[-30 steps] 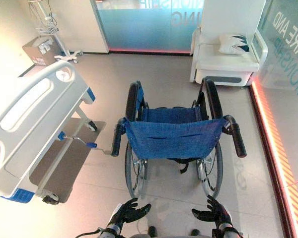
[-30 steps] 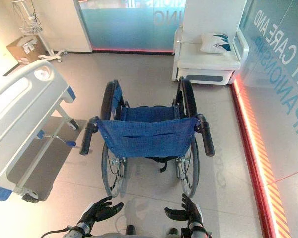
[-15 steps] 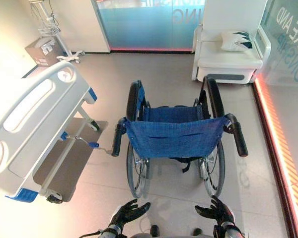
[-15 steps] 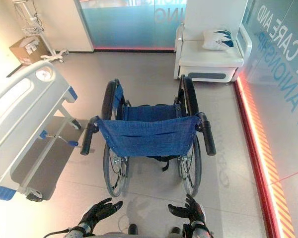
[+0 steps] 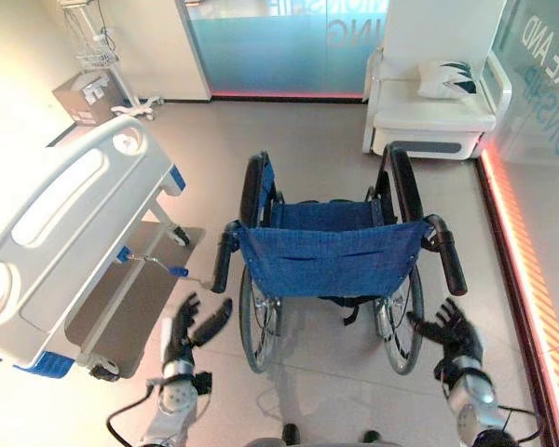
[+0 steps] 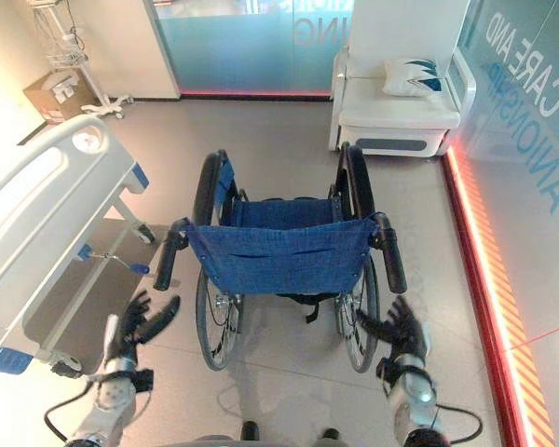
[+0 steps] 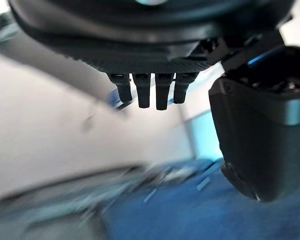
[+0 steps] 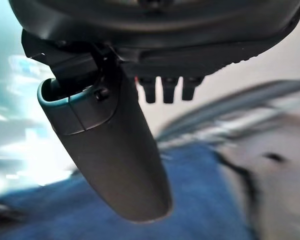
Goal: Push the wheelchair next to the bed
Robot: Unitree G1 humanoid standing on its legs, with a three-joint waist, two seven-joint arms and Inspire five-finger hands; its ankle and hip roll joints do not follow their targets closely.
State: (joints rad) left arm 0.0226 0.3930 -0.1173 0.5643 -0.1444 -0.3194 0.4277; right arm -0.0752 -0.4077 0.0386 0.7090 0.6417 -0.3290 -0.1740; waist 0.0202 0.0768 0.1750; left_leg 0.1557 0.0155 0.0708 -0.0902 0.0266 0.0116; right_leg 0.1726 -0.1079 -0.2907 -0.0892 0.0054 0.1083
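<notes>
The wheelchair [image 5: 326, 217] should roll and turn and stay unfolded when I push it, because the blue cloth back [image 5: 334, 262] is stretched wide between the push handles.
A wheelchair [image 5: 331, 256] with a blue cloth back and seat stands mid-floor, its back towards me, with black push handles [image 5: 222, 264] on both sides [image 5: 450, 259]. The white hospital bed [image 5: 61, 219] stands to its left, a gap of floor between them. My left hand [image 5: 188, 326] is raised below the left push handle, fingers spread and open, touching nothing. My right hand [image 5: 450, 328] is raised below the right push handle, open too, holding nothing. The blue cloth [image 8: 200, 200] shows past the right hand's thumb [image 8: 110, 145] in its wrist view.
A white armchair [image 5: 433, 107] with a cushion stands at the back right. A red-lit glass wall [image 5: 540, 223] runs along the right. A cardboard box [image 5: 86, 95] and a stand sit at the back left. The bed's crank handle [image 5: 172, 271] juts towards the wheelchair.
Both hands have risen and moved outwards, from low before me up to just below the two push handles. The wheelchair and bed have not moved.
</notes>
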